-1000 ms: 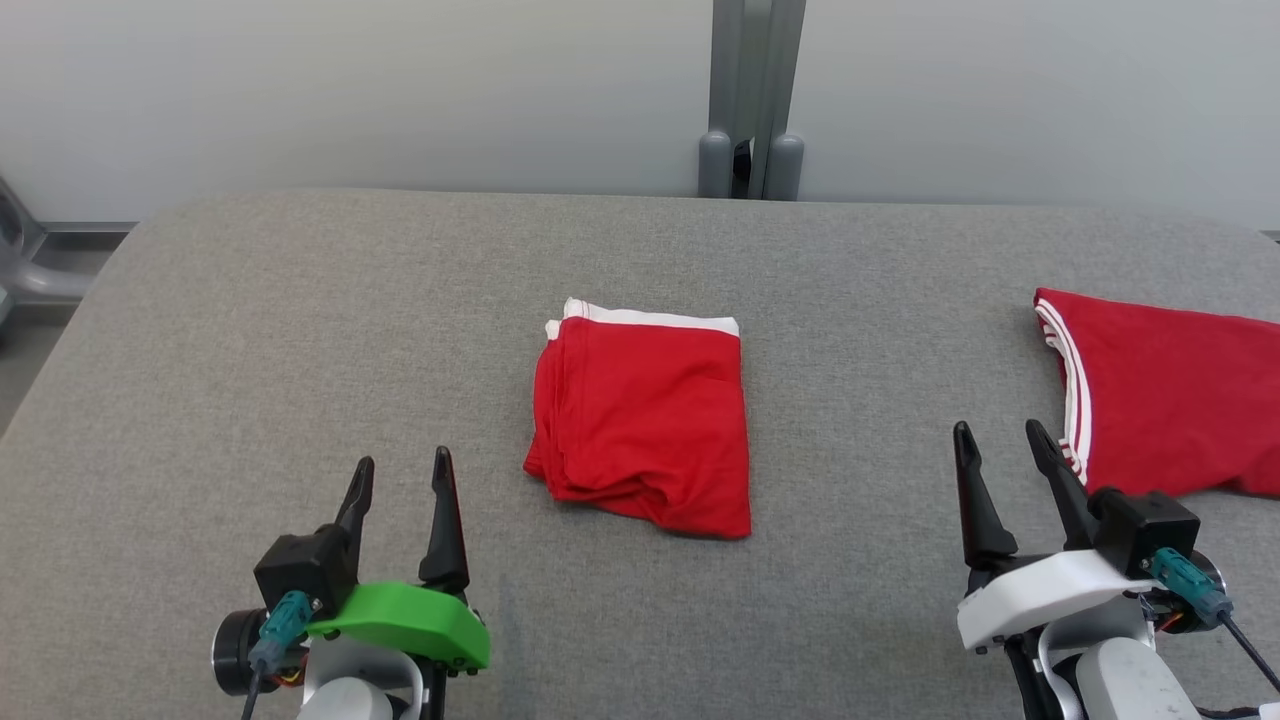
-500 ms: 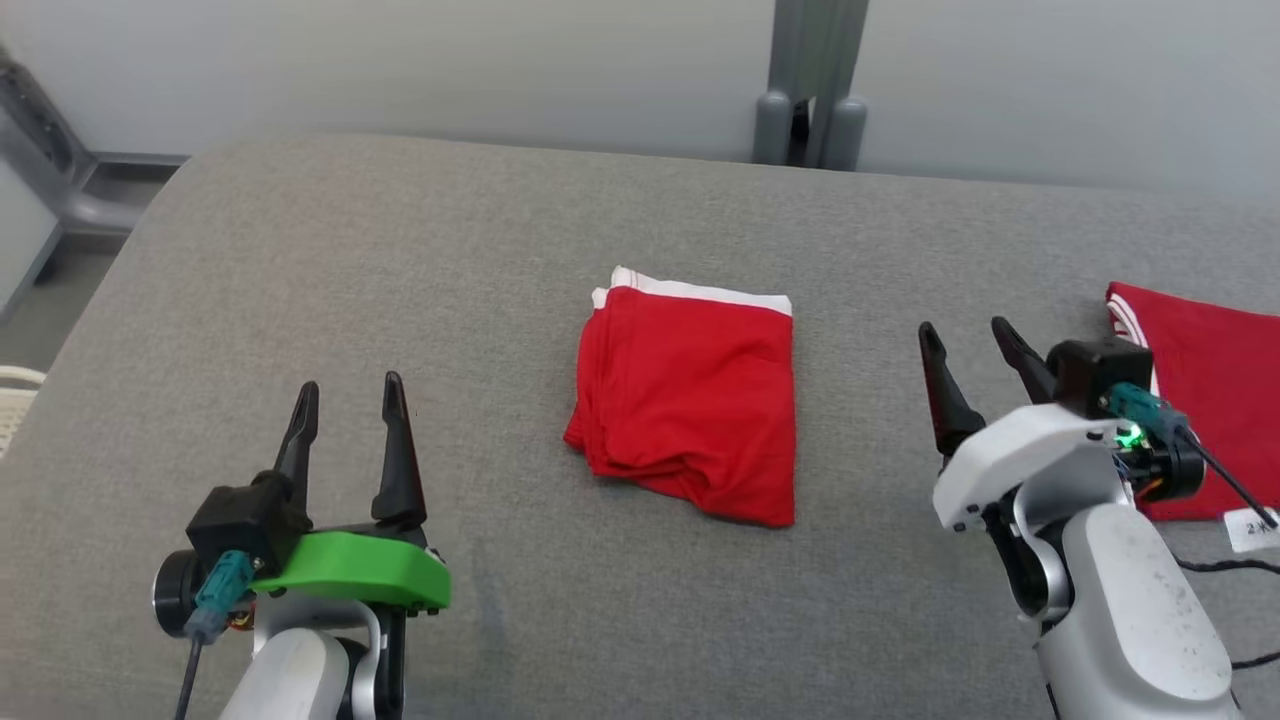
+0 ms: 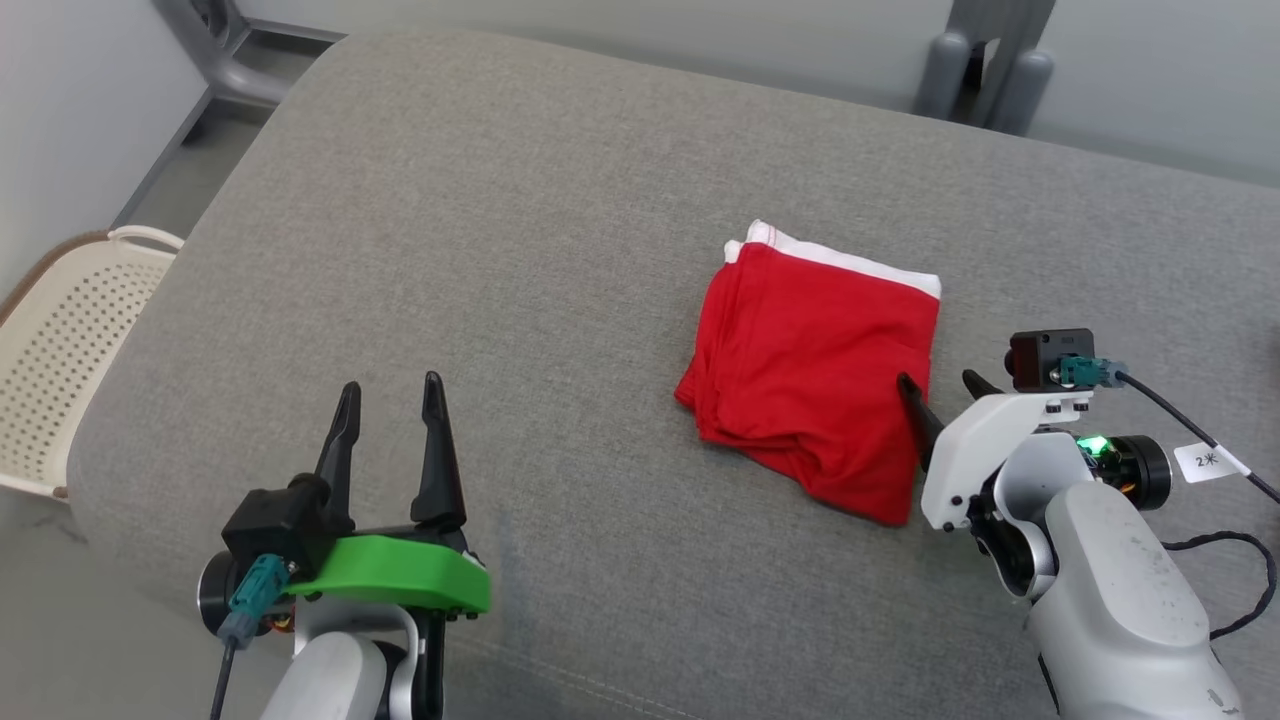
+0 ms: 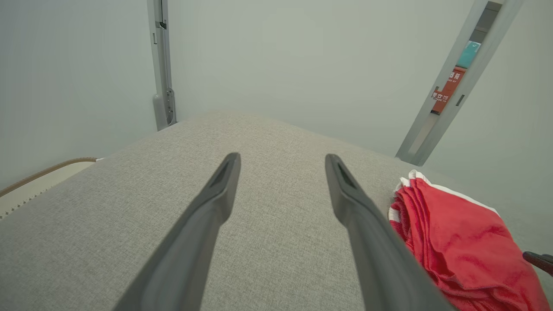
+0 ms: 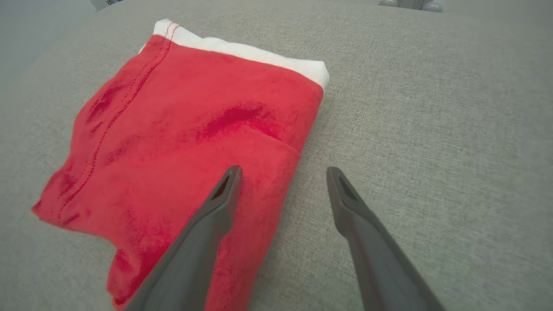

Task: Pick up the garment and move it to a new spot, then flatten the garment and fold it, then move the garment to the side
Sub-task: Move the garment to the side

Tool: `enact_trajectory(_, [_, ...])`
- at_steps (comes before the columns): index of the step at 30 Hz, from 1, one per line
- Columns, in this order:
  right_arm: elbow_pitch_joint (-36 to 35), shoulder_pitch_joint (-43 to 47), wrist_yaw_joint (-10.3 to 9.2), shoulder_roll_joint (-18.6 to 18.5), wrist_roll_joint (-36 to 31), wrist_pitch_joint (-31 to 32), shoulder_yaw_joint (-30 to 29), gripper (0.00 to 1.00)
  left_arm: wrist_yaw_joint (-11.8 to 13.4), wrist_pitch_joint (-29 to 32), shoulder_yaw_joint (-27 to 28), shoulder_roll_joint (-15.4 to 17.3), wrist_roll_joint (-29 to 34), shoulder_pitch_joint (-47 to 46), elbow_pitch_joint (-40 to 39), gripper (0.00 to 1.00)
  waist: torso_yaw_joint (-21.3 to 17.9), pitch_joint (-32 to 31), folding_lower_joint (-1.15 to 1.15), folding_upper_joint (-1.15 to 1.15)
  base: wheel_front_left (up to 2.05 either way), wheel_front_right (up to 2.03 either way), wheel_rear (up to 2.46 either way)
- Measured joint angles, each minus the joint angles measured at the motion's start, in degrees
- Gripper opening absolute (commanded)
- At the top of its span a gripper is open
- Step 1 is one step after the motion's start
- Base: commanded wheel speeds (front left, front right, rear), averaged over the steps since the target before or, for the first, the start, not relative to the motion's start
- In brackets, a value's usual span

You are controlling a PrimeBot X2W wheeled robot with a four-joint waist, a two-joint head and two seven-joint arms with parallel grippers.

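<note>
I expect the garment (image 3: 818, 360) to follow as one folded bundle, slightly rumpled, when I move it to the side, because its layers lie stacked close together (image 3: 710, 342).
A red garment (image 3: 815, 375) with a white band along its far edge lies folded into a rough square on the grey cushioned surface (image 3: 520, 210). My right gripper (image 3: 938, 385) stands open at the garment's right edge, and in the right wrist view one finger is over the red cloth (image 5: 181, 147) while the other is over bare grey fabric; the garment's right edge is between them. My left gripper (image 3: 390, 395) is open near the front left, well apart from the garment (image 4: 453, 242), fingers pointing away over empty surface.
A cream perforated basket (image 3: 60, 340) sits on the floor beyond the surface's left edge. Grey metal posts (image 3: 985, 60) rise behind the far edge. A cable with a white tag (image 3: 1210, 462) trails from the right wrist.
The head camera has swung left and down, so the whole picture has shifted and the second red garment at the right is out of frame. My right gripper has reached forward to the folded garment's right edge.
</note>
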Motion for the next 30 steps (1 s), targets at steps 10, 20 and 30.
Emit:
enact_trajectory(10, [8.9, -4.6, 0.00, 0.2, 3.4, 1.3, -0.3, 0.35, -0.8, -0.2, 0.3, -1.1, 0.4, 0.0, 1.4, 1.00, 4.1, 2.9, 0.00, 0.00, 0.00, 0.00, 0.00])
enact_trajectory(20, [11.0, -6.7, 0.00, 0.5, 5.1, -3.6, 1.8, 0.00, -1.6, -0.2, -0.2, -1.3, 1.5, 0.0, 1.8, 1.00, 1.0, 2.5, 0.00, 0.00, 0.00, 0.00, 0.00])
enact_trajectory(30, [3.6, -6.1, 0.00, -4.9, 6.3, -2.7, 9.2, 0.00, -2.3, 0.4, -2.8, -1.3, 2.4, 0.0, 2.1, 1.00, -7.1, 1.8, 0.00, 0.00, 0.00, 0.00, 0.00])
